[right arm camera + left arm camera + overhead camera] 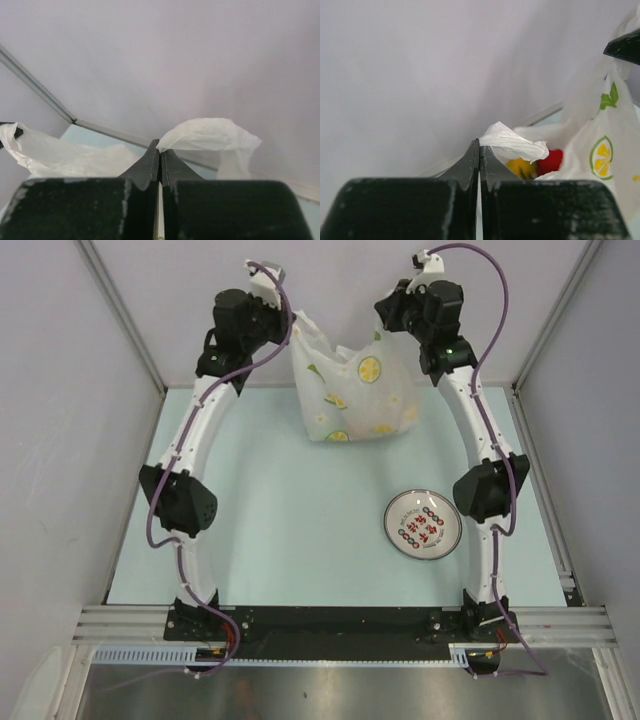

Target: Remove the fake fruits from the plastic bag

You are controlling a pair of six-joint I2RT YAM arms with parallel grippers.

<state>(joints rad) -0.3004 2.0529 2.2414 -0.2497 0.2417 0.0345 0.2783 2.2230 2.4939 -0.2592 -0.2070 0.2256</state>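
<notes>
Next, my right gripper reaches into its opening (346, 352) after I lower the bag, while my left gripper keeps its handle, as both grippers now hold the bag's handles (304, 328) high.
The plastic bag (350, 390), white with lemon prints, hangs stretched between my two grippers at the back of the table. My left gripper (290, 328) is shut on the bag's left handle, and the left wrist view shows its jaws (479, 145) pinching a crumpled white fold (515, 142). Through the bag's mouth I see two fake fruits: a yellow one (520, 167) and a red one (551, 161). My right gripper (386, 320) is shut on the right handle, whose film (210, 135) bunches at the closed tips (160, 146). Other fruits are hidden inside the bag.
A round white plate (423, 524) with coloured marks lies on the pale blue table (270, 530) at the right, nearer to me. Grey walls enclose the table at the back and both sides. The bag's bottom rests near the back edge.
</notes>
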